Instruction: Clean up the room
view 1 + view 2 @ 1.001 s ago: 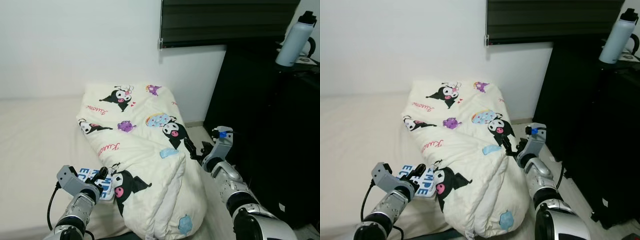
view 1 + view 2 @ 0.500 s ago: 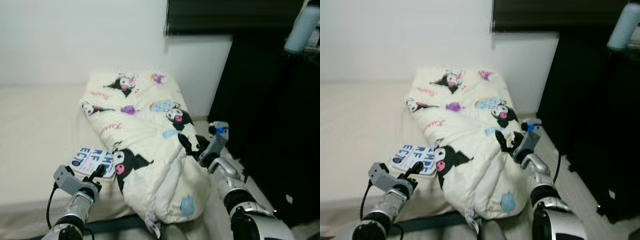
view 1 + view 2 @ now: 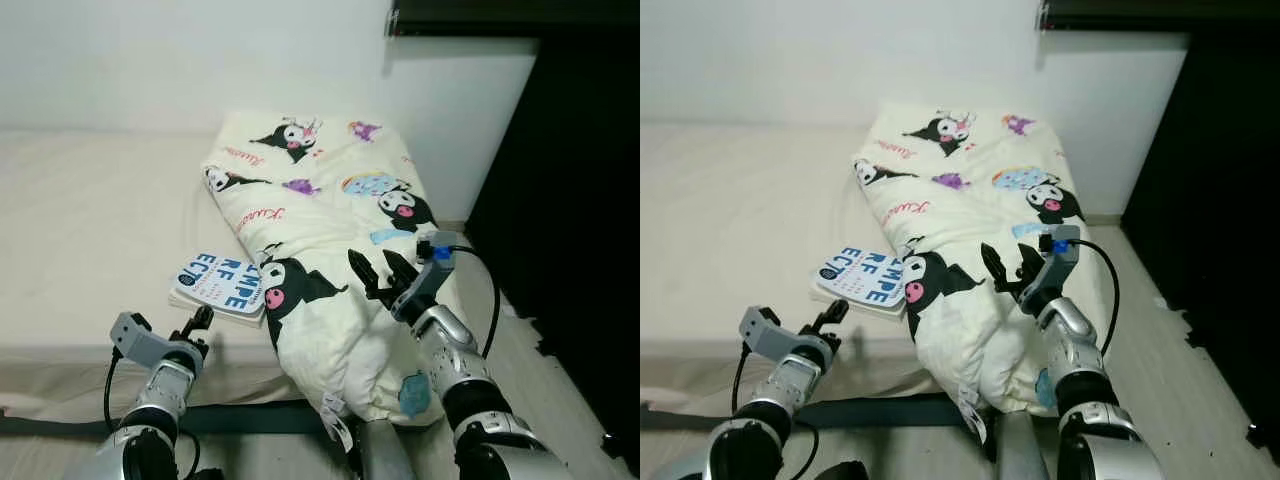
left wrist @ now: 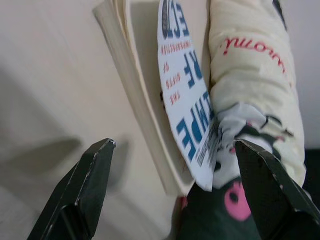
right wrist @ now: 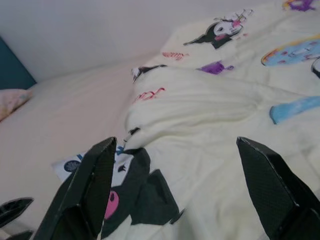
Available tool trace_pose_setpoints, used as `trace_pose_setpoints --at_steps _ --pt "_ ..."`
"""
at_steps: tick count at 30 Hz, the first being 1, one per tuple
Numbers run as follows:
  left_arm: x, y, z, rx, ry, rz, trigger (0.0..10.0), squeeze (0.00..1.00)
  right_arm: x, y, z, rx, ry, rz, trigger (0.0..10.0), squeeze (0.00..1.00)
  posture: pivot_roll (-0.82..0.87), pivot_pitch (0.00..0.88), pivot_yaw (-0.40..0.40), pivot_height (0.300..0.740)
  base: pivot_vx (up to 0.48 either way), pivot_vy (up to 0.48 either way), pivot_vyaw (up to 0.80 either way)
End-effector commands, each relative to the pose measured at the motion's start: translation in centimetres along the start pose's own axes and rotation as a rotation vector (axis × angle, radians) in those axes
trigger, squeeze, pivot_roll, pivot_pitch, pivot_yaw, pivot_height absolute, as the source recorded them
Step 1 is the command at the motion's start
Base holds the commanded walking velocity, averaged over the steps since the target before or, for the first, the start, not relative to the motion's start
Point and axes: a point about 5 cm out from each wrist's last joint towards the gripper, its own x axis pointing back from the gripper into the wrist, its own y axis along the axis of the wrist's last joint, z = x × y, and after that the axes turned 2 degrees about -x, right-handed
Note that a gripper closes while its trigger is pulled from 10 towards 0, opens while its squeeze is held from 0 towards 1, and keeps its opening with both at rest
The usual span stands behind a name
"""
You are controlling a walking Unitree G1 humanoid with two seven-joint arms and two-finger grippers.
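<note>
The white book [image 3: 222, 284] should stay almost straight and closed when I lift its lower edge, because thick, closely packed pages [image 3: 214, 311] show under its slightly raised cover.
A folded cream blanket [image 3: 330, 230] printed with black cartoon figures lies along the bed's right side, its end hanging off the foot. A white book [image 3: 225, 283] with blue lettering rests on the mattress, partly tucked under the blanket's edge. My left gripper [image 3: 200, 322] is open just short of the book; in the left wrist view the book [image 4: 165, 105] lies between the spread fingers [image 4: 85, 195], a little ahead of their tips. My right gripper [image 3: 378, 275] hovers open over the blanket's near part, whose surface [image 5: 200, 125] spreads before it in the right wrist view.
The beige mattress [image 3: 90, 230] stretches left, its front edge just ahead of my left arm. A white wall runs behind it. A tall black cabinet [image 3: 580, 200] stands at the right, with a strip of floor [image 3: 530, 380] between it and the bed.
The camera has swung left and tilted down, so the scene shifted. My left gripper has come down near the book, which still lies on the mattress. The right gripper still hovers open.
</note>
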Motion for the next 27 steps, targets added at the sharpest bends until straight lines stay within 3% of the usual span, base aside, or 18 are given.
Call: trace_pose_setpoints --at_steps 1,4,6,10,21,27 --pt "-0.1 0.1 -0.3 0.024 -0.013 -0.004 10.0 0.0 0.0 0.2 0.4 -0.007 0.018 -0.01 10.0 0.0 -0.16 0.03 0.0 0.52 0.0 0.0 0.0" --pt "-0.6 0.4 -2.1 0.069 -0.131 -0.008 10.0 0.0 0.5 0.4 1.2 -0.004 0.047 -0.024 10.0 0.0 -0.17 0.081 0.007 0.505 0.0 0.0 0.0" --pt "-0.6 0.4 -2.1 0.069 -0.131 -0.008 10.0 0.0 0.5 0.4 1.2 -0.004 0.047 -0.024 10.0 0.0 -0.17 0.081 0.007 0.505 0.0 0.0 0.0" --pt "-0.9 0.4 -3.6 0.045 -0.214 0.019 10.0 0.0 1.2 0.6 1.9 0.002 0.061 -0.032 10.0 0.0 -0.18 0.163 0.021 0.49 0.0 0.0 0.0" --pt "-0.3 -1.0 -2.9 -0.02 -0.191 0.075 10.0 0.0 3.6 1.4 2.8 -0.043 0.005 -0.076 10.0 0.0 -0.22 0.286 0.039 0.467 0.0 0.0 0.0" --pt "-0.7 -0.3 -3.7 0.054 -0.18 0.036 10.0 0.0 5.1 2.5 3.4 -0.051 -0.012 -0.111 10.0 0.0 -0.24 0.351 0.042 0.467 0.0 0.0 0.0"
